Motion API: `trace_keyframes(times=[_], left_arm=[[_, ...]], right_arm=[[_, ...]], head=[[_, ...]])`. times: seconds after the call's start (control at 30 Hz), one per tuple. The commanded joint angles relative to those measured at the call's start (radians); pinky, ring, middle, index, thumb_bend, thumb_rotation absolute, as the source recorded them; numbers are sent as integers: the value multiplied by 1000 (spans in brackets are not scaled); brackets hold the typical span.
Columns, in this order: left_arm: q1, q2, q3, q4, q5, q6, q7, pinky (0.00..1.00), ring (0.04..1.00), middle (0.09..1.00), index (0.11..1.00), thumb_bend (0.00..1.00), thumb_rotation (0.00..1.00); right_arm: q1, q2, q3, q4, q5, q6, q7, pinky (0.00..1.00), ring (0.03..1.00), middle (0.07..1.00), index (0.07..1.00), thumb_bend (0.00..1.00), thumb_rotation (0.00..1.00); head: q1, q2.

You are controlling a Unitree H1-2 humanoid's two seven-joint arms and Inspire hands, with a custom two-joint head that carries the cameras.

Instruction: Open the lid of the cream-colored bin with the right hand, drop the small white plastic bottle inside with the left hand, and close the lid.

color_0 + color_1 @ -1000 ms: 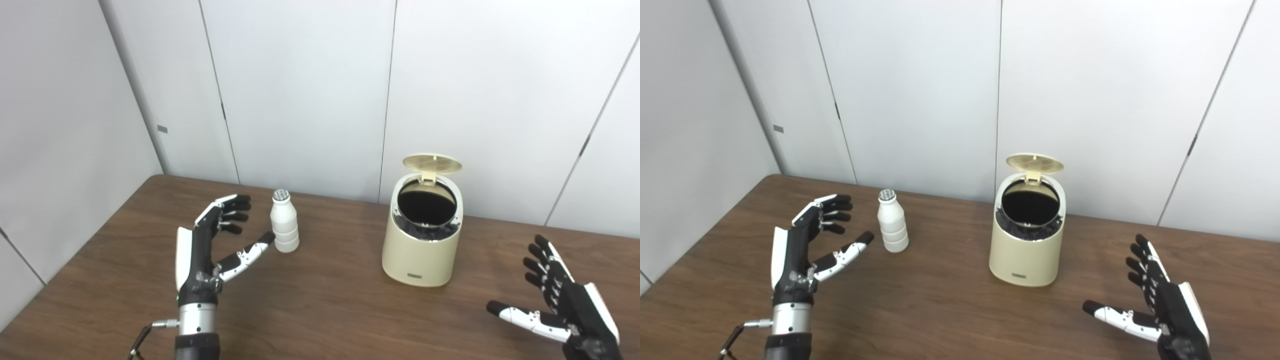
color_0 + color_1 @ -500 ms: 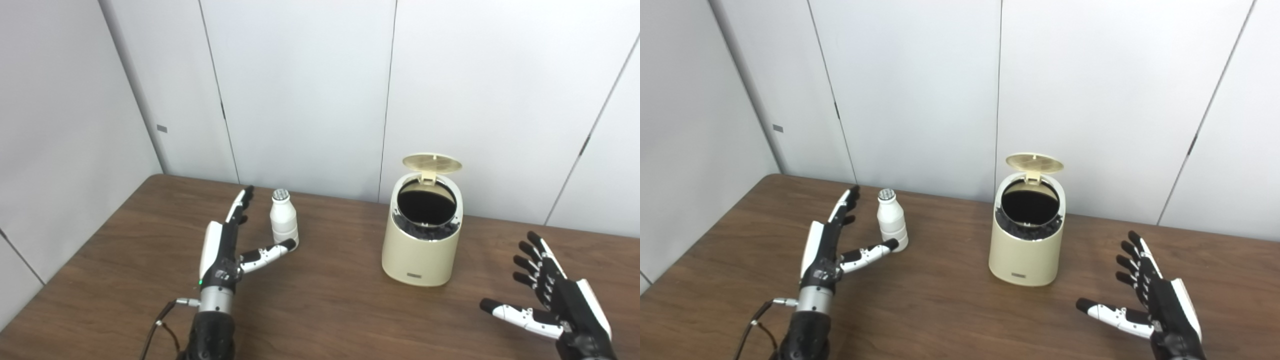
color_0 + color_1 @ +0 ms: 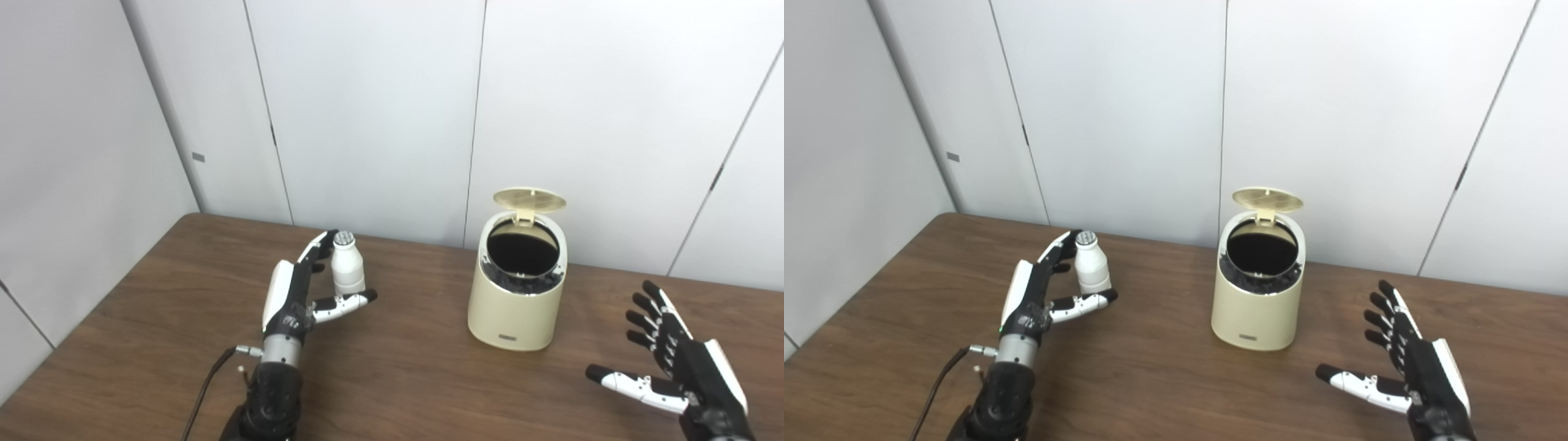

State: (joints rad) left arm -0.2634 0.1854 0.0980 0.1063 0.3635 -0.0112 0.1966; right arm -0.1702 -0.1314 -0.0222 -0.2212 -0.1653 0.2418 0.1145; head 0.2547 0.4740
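The small white plastic bottle (image 3: 347, 266) has a silver top (image 3: 343, 237) over its opening, so I expect it to stay closed when I tip it over the bin.
The small white plastic bottle (image 3: 347, 269) stands upright on the brown table, left of the cream-colored bin (image 3: 516, 304). The bin's round lid (image 3: 529, 198) is tipped up at the back, showing a dark inside. My left hand (image 3: 294, 294) is open around the bottle: its fingers reach up along the bottle's left side and the thumb lies across in front of its base. I cannot tell whether they touch it. My right hand (image 3: 680, 373) is open at the lower right, fingers spread, well clear of the bin.
The brown table (image 3: 398, 373) runs up to grey wall panels close behind the bin and the bottle. A black cable (image 3: 205, 392) trails from my left wrist over the tabletop. Bare tabletop lies between the bottle and the bin.
My left hand has moved forward and right, from beside the bottle to cupping it, fingers stretched along its side and thumb in front. My right hand shifted slightly left. Bin and bottle stayed put.
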Motion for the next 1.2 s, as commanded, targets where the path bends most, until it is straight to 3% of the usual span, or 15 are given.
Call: trace_keyframes(times=[0.0, 0.2, 0.5, 0.67, 0.8, 0.87, 0.97, 1.17], left_arm=[[-45, 25, -3, 1, 9, -14, 12, 766, 829, 852, 880, 869, 170], [-69, 34, -5, 30, 1, -18, 13, 786, 839, 858, 884, 857, 172], [-95, 39, -10, 74, 2, -38, 31, 704, 797, 830, 846, 846, 132], [-116, 22, 1, 128, -22, -78, 73, 533, 637, 722, 744, 814, 22], [-134, 12, 2, 182, -34, -127, 103, 481, 543, 600, 629, 761, 1], [-141, 8, -2, 201, -24, -138, 121, 435, 461, 501, 533, 540, 0], [-149, 4, -12, 229, -4, -168, 155, 387, 433, 478, 522, 509, 0], [-144, 5, -23, 241, 0, -167, 167, 364, 421, 469, 528, 502, 0]], right_arm=[[-28, -9, 0, -43, 0, -23, -16, 828, 888, 938, 957, 658, 6], [-21, -7, -1, -55, -3, -17, -18, 818, 881, 930, 953, 662, 10], [-12, -5, -5, -69, 8, -6, -15, 836, 892, 936, 960, 659, 0], [-9, -6, -5, -80, 3, -6, -19, 819, 879, 928, 956, 664, 20], [0, -10, -8, -91, 3, -4, -18, 812, 873, 927, 954, 663, 48], [3, -11, -9, -99, 0, 3, -18, 807, 871, 927, 952, 651, 23], [5, -13, -12, -108, -3, 13, -18, 816, 876, 931, 954, 647, 4], [7, -13, -16, -117, 5, 34, -18, 843, 882, 934, 953, 654, 18]], head=[[-1, 2], [-7, 5], [-14, 11], [-16, 12], [-23, 16], [-25, 19], [-25, 21], [-25, 21]])
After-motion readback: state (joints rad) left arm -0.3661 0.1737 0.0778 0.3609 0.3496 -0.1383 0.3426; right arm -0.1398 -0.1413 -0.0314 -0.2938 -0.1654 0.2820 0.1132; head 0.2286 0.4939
